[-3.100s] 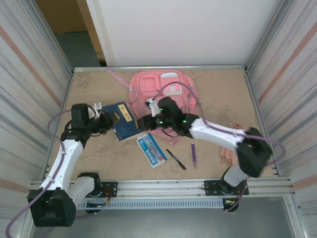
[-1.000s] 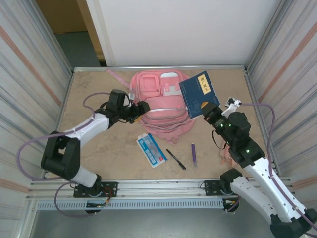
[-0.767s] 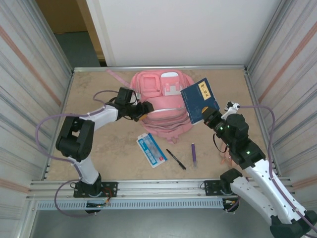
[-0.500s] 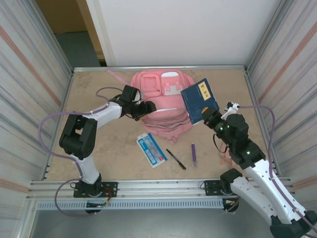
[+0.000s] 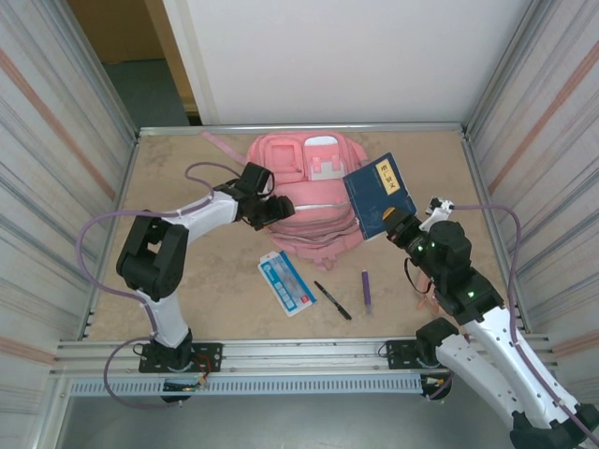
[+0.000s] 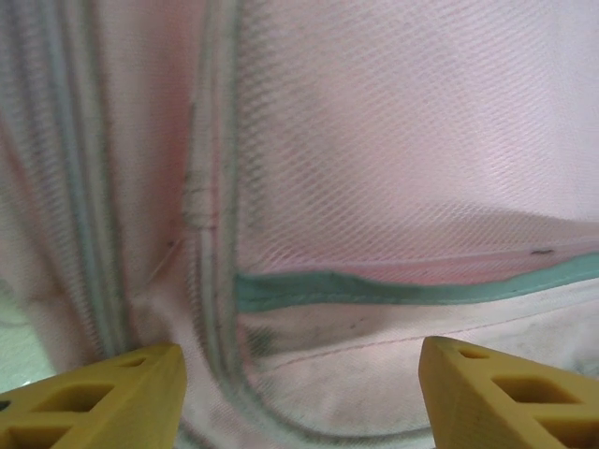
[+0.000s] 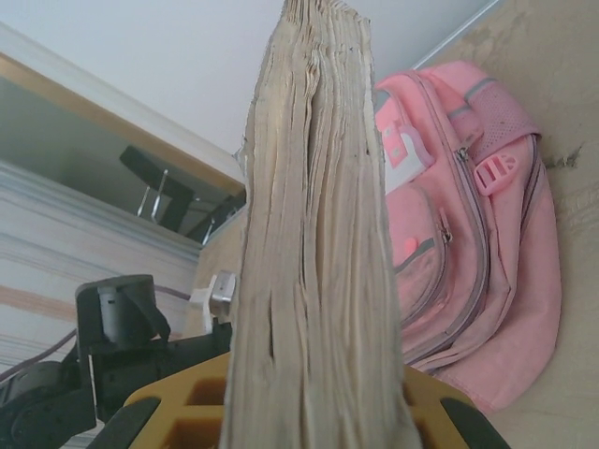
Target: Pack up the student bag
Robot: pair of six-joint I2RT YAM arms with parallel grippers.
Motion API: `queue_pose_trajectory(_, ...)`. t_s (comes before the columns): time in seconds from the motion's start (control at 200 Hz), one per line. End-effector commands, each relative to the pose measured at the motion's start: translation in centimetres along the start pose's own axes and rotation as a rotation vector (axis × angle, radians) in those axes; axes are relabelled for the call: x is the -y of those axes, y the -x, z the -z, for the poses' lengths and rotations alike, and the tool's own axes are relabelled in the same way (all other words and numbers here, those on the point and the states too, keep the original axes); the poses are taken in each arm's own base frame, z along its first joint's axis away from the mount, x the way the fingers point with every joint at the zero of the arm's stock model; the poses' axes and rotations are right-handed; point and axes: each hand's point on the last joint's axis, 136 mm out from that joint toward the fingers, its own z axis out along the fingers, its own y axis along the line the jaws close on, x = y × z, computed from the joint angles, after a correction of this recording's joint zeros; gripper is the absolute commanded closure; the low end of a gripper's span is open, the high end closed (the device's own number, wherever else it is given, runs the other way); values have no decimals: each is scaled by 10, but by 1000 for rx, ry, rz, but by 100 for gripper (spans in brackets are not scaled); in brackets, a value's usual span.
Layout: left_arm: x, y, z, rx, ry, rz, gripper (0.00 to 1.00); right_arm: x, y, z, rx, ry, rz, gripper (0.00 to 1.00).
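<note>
My right gripper is to slide the book in at the bag's near edge, but the bag's front panel covers the bag's opening. My left gripper should lift the panel up and outward first.
The pink student bag lies flat at the back middle of the table. My left gripper is at the bag's left edge, jaws open. In the left wrist view its yellow fingertips stand wide apart over the bag's pink mesh and teal trim. My right gripper is shut on a blue book, held up tilted over the bag's right side. In the right wrist view the book's page edge stands upright between the yellow fingers, with the bag beyond it.
In front of the bag lie a blue-and-white flat packet, a black pen and a purple pen. A pinkish item lies by the right wall under my right arm. Ribbed walls close in both sides.
My left gripper has slid right to the bag's left edge and its jaws opened. The right gripper has brought the book well to the right and higher.
</note>
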Motion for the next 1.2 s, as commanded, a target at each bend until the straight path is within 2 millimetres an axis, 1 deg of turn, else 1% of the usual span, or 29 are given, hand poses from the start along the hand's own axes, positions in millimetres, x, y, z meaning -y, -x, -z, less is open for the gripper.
queue_pose_trajectory(0.0, 20, -4, -18, -60, -119, -24, 37, -13, 10, 5, 40, 55, 9, 100)
queue_pose_trajectory(0.02, 23, -4, -20, -64, -137, -27, 39, -13, 10, 5, 36, 57, 12, 100)
queue_pose_trajectory(0.06, 28, -2, -22, -72, -162, -25, 54, -12, 8, 3, 27, 54, 9, 100)
queue_pose_trajectory(0.09, 31, -1, -22, -72, -179, -27, 62, -11, 6, 2, 22, 52, 3, 100)
queue_pose_trajectory(0.13, 34, 1, -20, -67, -195, -28, 74, -8, 1, -2, 6, 48, -13, 100)
queue_pose_trajectory(0.205, 36, 7, -7, -37, -201, -18, 92, -10, -8, -6, -43, 59, -34, 100)
queue_pose_trajectory(0.241, 38, 12, 2, -15, -214, -13, 98, -10, -14, -8, -75, 61, -34, 100)
queue_pose_trajectory(0.271, 41, 17, 11, 0, -229, -6, 100, -7, -19, -10, -97, 51, -27, 100)
queue_pose_trajectory(0.316, 47, 25, 25, 24, -258, 12, 100, -2, -23, -13, -123, 24, 31, 100)
queue_pose_trajectory(0.341, 52, 30, 34, 40, -282, 20, 100, -1, -21, -11, -142, 5, 77, 100)
queue_pose_trajectory(0.371, 58, 35, 44, 53, -310, 35, 100, 4, -17, -8, -167, -41, 126, 100)
queue_pose_trajectory(0.401, 65, 41, 55, 69, -342, 40, 100, 4, -11, -3, -200, -65, 167, 100)
queue_pose_trajectory(0.441, 73, 49, 69, 97, -378, 47, 100, -3, -6, 3, -248, -49, 207, 100)
queue_pose_trajectory(0.461, 76, 53, 75, 111, -393, 54, 100, -9, -4, 6, -274, -14, 216, 100)
queue_pose_trajectory(0.526, 85, 68, 97, 171, -435, 66, 100, -28, -7, 14, -370, 115, 170, 100)
queue_pose_trajectory(0.576, 87, 79, 110, 215, -460, 85, 100, -42, -16, 17, -459, 237, 86, 100)
queue_pose_trajectory(0.611, 87, 87, 117, 245, -475, 103, 100, -48, -22, 16, -508, 292, 22, 100)
queue_pose_trajectory(0.666, 89, 96, 126, 276, -513, 133, 100, -61, -40, 20, -633, 411, -58, 100)
queue_pose_trajectory(0.717, 95, 102, 133, 278, -562, 155, 100, -65, -56, 25, -712, 456, -84, 100)
queue_pose_trajectory(0.762, 102, 103, 137, 255, -606, 171, 100, -67, -73, 30, -763, 479, -57, 100)
queue_pose_trajectory(0.837, 110, 103, 143, 230, -649, 178, 100, -64, -96, 31, -844, 468, -43, 100)
queue_pose_trajectory(0.892, 113, 101, 146, 227, -660, 188, 100, -60, -110, 27, -909, 434, -60, 100)
queue_pose_trajectory(0.937, 114, 102, 150, 233, -665, 191, 100, -50, -118, 20, -927, 370, -67, 100)
queue_pose_trajectory(1.007, 118, 99, 158, 237, -678, 178, 100, -25, -123, 1, -888, 246, -91, 100)
queue_pose_trajectory(1.047, 118, 96, 161, 237, -681, 174, 100, -16, -122, -10, -864, 211, -118, 100)
queue_pose_trajectory(1.082, 118, 94, 165, 240, -682, 173, 100, -13, -122, -19, -853, 204, -150, 100)
queue_pose_trajectory(1.122, 117, 92, 167, 242, -681, 177, 100, -15, -120, -26, -841, 211, -169, 100)
queue_pose_trajectory(1.138, 117, 91, 168, 243, -681, 176, 100, -11, -123, -33, -845, 193, -183, 100)
queue_pose_trajectory(1.193, 119, 88, 172, 237, -688, 169, 100, -10, -126, -45, -836, 184, -187, 100)
